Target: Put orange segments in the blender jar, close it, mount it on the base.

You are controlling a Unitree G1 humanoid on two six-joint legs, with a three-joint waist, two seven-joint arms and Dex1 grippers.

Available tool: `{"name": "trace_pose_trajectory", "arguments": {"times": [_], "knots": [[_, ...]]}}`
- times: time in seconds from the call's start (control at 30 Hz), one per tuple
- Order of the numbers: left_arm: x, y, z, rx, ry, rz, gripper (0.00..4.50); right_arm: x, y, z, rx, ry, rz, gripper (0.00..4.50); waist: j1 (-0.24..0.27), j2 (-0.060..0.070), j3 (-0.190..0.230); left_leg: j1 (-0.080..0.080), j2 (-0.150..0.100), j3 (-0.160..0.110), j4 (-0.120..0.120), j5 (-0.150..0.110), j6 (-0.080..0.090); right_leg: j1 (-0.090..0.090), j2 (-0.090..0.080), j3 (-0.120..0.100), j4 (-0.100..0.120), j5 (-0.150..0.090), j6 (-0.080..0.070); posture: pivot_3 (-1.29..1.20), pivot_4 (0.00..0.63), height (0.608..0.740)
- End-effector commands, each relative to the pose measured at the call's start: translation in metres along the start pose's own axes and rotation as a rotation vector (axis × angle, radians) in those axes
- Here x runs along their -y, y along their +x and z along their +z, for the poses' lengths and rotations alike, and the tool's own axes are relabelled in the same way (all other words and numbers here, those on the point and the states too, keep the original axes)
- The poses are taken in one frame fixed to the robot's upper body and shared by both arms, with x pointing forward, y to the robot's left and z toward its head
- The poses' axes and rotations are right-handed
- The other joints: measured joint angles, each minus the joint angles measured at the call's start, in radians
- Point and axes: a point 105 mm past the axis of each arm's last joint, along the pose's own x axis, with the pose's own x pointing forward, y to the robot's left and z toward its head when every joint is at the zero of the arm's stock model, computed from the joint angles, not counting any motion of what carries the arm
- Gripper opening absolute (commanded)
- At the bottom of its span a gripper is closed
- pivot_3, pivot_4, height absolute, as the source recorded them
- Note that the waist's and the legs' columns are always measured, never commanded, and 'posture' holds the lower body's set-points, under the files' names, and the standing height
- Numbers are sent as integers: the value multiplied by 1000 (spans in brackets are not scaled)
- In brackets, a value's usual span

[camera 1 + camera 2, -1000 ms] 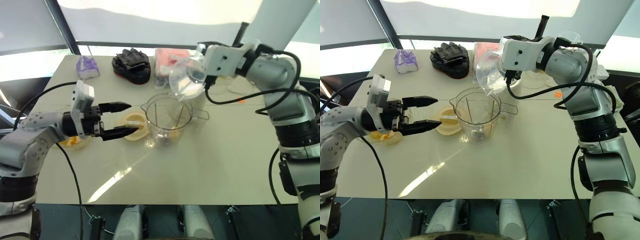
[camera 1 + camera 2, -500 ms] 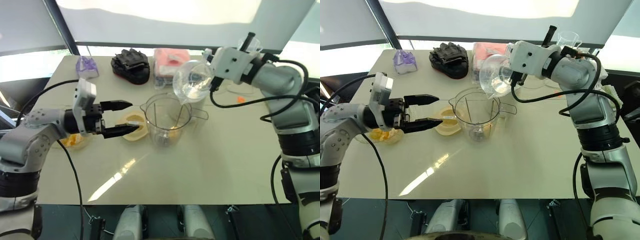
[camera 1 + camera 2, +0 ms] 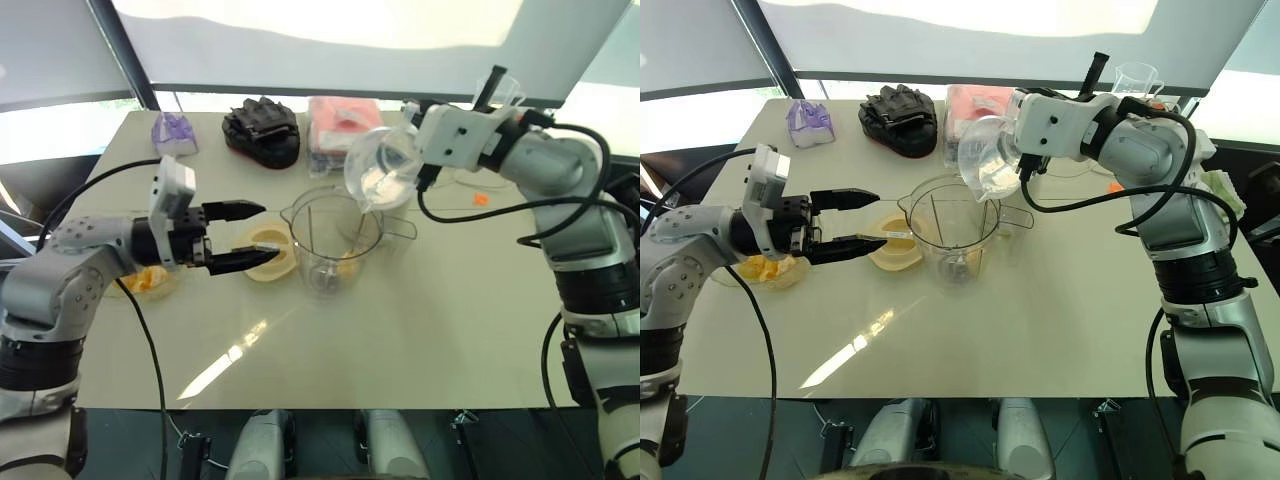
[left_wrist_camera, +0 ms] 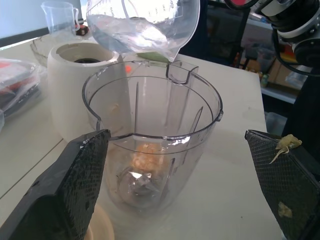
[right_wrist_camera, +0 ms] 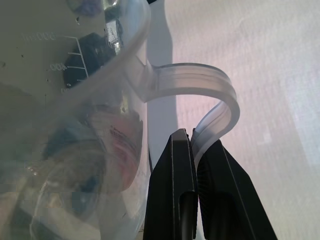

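Observation:
The cup's handle (image 5: 220, 92) is in the fingers of my right gripper, so the gripper keeps bringing the measuring cup upright to the open space (image 3: 485, 265) beyond the jar's handle until the cup stands.
The blender jar (image 3: 335, 240) stands upright on the table, lidless, with orange segments (image 4: 145, 160) by the blades at its bottom. More orange segments lie in a glass bowl (image 3: 145, 283) at the left. My left gripper (image 3: 265, 233) is open, level, just left of the jar and above a flat cream lid (image 3: 268, 262). My right gripper (image 5: 196, 145) is shut on the handle of a clear measuring cup (image 3: 385, 165). The cup holds water and is tilted over the jar's far rim. The base (image 4: 75, 85) stands behind the jar.
At the table's back lie a black glove-like object (image 3: 265, 130), a pink package (image 3: 340, 118) and a small purple item (image 3: 175, 133). A second clear cup (image 3: 1137, 80) and a glass bowl (image 3: 480, 178) stand at the back right.

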Motion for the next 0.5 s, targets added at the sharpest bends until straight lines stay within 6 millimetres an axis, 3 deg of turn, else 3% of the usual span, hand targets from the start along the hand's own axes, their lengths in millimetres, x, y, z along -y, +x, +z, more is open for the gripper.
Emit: {"name": "trace_pose_trajectory", "arguments": {"times": [0.03, 0.3, 0.5], "knots": [[2, -1, 16, 32, 56, -15, 4500, 27, -12, 0, 25, 202, -139, 68, 1, -1, 0, 0, 0, 0, 0, 0, 0, 0, 0, 0, 0, 0, 0, 0, 150, 740], [5, 6, 26, 64, 74, -74, 4500, 31, -42, -10, 22, 661, -222, 68, 7, -1, 0, -1, 0, -1, 0, 0, 0, 0, 0, 0, 0, 0, 0, 0, 150, 740], [9, 13, 35, 87, 91, -135, 4500, 36, -81, -33, -99, 905, -388, 68, 6, -1, 0, 0, 0, -1, 0, 0, 0, 1, 0, 0, 1, 0, 0, 0, 150, 740]]}}
